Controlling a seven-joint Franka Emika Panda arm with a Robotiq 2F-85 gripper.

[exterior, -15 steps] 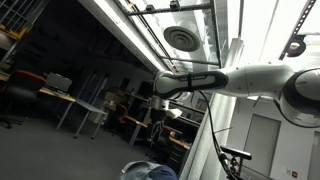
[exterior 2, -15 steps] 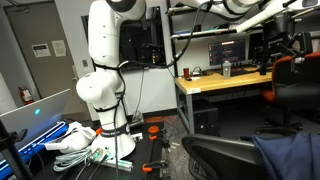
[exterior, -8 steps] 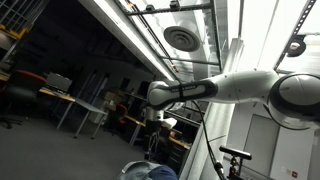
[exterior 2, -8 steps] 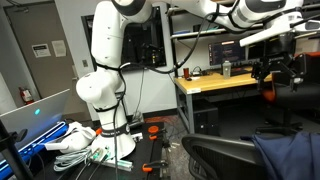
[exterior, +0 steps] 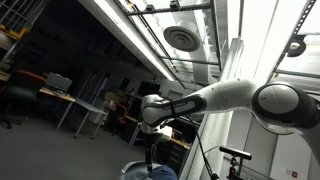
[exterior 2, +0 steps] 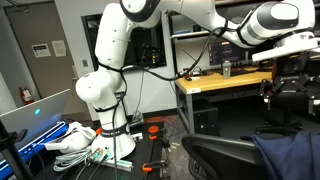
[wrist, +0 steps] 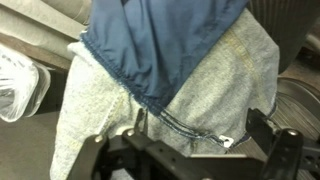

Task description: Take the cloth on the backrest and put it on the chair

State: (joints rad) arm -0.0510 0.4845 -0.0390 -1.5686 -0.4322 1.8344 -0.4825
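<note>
I should go on moving my gripper down until the fingers close on the navy-blue edge [wrist: 157,103], since the cloth's stitched hem [wrist: 187,130] lies across the gap between my open fingers.
The cloth [wrist: 165,40] is dark navy-blue fabric with a paler grey underside and a stitched hem, and it fills most of the wrist view. It also shows as a blue heap at lower right in an exterior view [exterior 2: 292,150] and at the bottom edge of an exterior view [exterior: 152,172]. It lies draped over the black chair [exterior 2: 215,155]. My gripper [wrist: 185,150] is open, with its two fingers apart just above the cloth's hem and nothing between them. In both exterior views the gripper [exterior 2: 283,92] [exterior: 150,135] hangs above the cloth.
A wooden desk [exterior 2: 215,82] with monitors stands behind the chair. My white base [exterior 2: 100,90] stands at the left, with cables and white clutter [exterior 2: 75,140] on a black table top. A white crumpled object [wrist: 15,85] lies left of the cloth.
The arm has swung down and toward the chair, bringing the gripper lower and closer to the cloth. The cloth has not moved.
</note>
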